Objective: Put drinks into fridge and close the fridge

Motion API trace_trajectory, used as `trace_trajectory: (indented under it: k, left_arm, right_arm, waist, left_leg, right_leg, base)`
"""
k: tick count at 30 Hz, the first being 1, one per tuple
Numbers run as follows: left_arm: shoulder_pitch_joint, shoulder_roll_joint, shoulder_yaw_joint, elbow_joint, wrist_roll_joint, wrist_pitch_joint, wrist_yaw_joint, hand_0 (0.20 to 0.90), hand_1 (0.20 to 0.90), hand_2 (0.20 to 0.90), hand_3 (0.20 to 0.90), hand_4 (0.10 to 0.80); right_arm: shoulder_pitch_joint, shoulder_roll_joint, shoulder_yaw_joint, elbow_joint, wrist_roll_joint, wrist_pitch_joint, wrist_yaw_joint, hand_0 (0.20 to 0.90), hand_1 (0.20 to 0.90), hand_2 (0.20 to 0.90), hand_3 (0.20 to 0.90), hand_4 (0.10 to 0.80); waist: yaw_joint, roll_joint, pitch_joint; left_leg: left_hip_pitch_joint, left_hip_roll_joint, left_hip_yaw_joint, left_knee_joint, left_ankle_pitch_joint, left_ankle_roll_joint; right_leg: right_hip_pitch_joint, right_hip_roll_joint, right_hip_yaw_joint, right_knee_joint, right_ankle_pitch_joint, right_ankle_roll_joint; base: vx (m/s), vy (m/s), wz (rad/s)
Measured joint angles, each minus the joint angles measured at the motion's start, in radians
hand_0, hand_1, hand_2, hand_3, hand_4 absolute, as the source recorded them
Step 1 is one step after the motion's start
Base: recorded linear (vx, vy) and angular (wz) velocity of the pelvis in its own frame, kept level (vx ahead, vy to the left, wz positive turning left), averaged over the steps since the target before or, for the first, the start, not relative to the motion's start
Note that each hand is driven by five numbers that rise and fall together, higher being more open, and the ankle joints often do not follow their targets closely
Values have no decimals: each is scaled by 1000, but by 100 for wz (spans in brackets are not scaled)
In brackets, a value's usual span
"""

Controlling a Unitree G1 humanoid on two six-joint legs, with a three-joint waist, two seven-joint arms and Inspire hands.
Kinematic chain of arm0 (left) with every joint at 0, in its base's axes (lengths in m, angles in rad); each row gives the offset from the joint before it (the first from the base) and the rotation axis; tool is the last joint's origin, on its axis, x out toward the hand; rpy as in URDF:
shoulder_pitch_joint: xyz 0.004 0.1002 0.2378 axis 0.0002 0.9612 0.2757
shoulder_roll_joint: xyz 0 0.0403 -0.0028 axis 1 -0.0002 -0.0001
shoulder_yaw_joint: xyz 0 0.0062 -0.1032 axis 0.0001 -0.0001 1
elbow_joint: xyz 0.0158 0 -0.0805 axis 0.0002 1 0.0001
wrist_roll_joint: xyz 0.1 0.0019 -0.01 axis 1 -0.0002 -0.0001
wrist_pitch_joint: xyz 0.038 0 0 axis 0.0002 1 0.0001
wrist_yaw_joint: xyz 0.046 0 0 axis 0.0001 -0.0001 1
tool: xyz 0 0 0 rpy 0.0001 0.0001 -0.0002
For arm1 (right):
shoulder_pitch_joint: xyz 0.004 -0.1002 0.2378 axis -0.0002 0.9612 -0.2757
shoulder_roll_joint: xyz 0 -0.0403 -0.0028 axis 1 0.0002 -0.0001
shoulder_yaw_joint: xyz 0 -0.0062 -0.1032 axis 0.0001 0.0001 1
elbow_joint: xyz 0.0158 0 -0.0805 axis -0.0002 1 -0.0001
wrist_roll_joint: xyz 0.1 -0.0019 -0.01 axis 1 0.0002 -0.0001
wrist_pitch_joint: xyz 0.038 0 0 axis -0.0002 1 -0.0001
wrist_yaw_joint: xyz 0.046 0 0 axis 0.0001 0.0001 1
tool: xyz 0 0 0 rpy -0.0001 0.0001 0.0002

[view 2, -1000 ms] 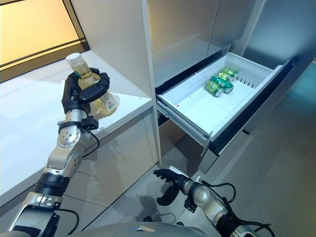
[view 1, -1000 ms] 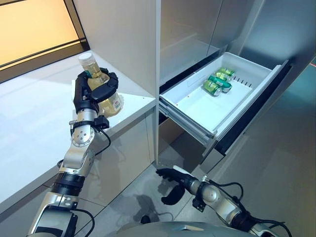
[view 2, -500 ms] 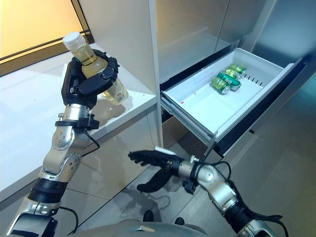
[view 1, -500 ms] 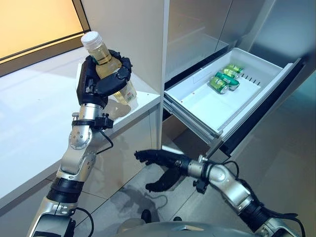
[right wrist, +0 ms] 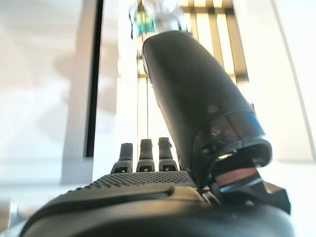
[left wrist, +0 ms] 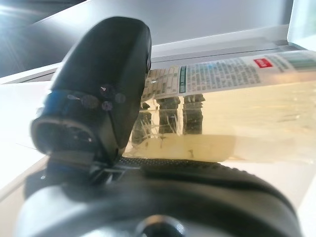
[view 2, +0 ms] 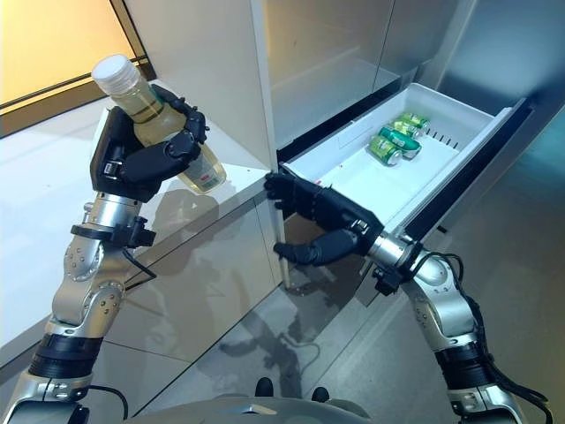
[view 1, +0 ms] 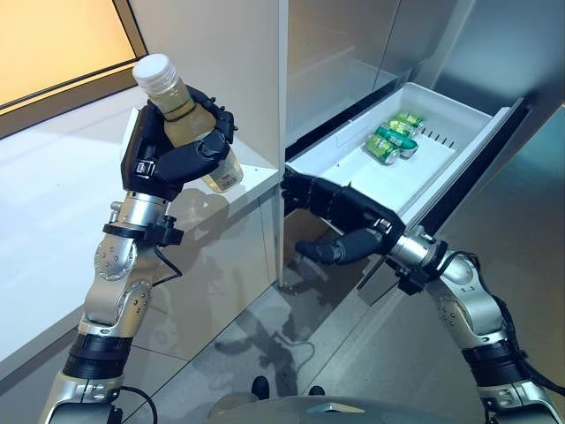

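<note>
My gripper will lower the bottle (view 1: 189, 124) into the shallow drawer, and the bottle will rest on its side too, because the green cans (view 1: 395, 138) lie on their sides there.
My left hand (view 1: 172, 157) is shut on a bottle of pale yellow drink (view 1: 188, 124) with a white cap and holds it tilted above the white counter (view 1: 53, 203). The bottle also shows in the left wrist view (left wrist: 237, 118) against the thumb (left wrist: 106, 74). My right hand (view 1: 340, 221) is open and empty, raised in front of the open white fridge drawer (view 1: 353, 177). Green cans (view 1: 391, 144) lie at the drawer's far end.
A white cabinet wall (view 1: 221, 53) stands between the counter and the fridge's open compartment (view 1: 335, 53). The drawer's dark front panel (view 1: 468, 177) sticks out to the right. Grey tiled floor (view 1: 291, 353) lies below.
My right hand has risen from near the floor to the front of the drawer. My left hand has lifted the bottle and tilted it more.
</note>
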Motion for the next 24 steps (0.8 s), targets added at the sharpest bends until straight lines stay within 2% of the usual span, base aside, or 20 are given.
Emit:
trace_trajectory:
  k: [5, 16, 24]
  left_arm:
    - [-1, 22, -15, 0, 0, 0, -56, 300, 300, 300, 200, 100]
    - [-37, 58, -194, 0, 0, 42, -122, 300, 300, 300, 200, 100]
    - [-83, 60, -230, 0, -1, 78, -136, 300, 300, 300, 200, 100]
  right_arm:
    - [-23, -12, 26, 0, 0, 36, -79, 900, 900, 900, 900, 800]
    - [-214, -19, 191, 31, 32, 118, -137, 900, 900, 900, 900, 800]
    - [-309, -9, 258, 78, 50, 164, -192, 900, 900, 900, 900, 800]
  waist:
    - [-2, 0, 0]
    - [5, 0, 0]
    - [15, 0, 0]
  left_leg:
    - [1, 1, 2, 0, 0, 0]
    - [3, 0, -2, 0, 0, 0]
    - [4, 0, -4, 0, 0, 0]
  right_leg:
    - [0, 1, 2, 0, 0, 0]
    - [4, 1, -1, 0, 0, 0]
    - [7, 1, -3, 0, 0, 0]
  base:
    - [7, 0, 0]
    - [12, 0, 0]
    - [11, 0, 0]
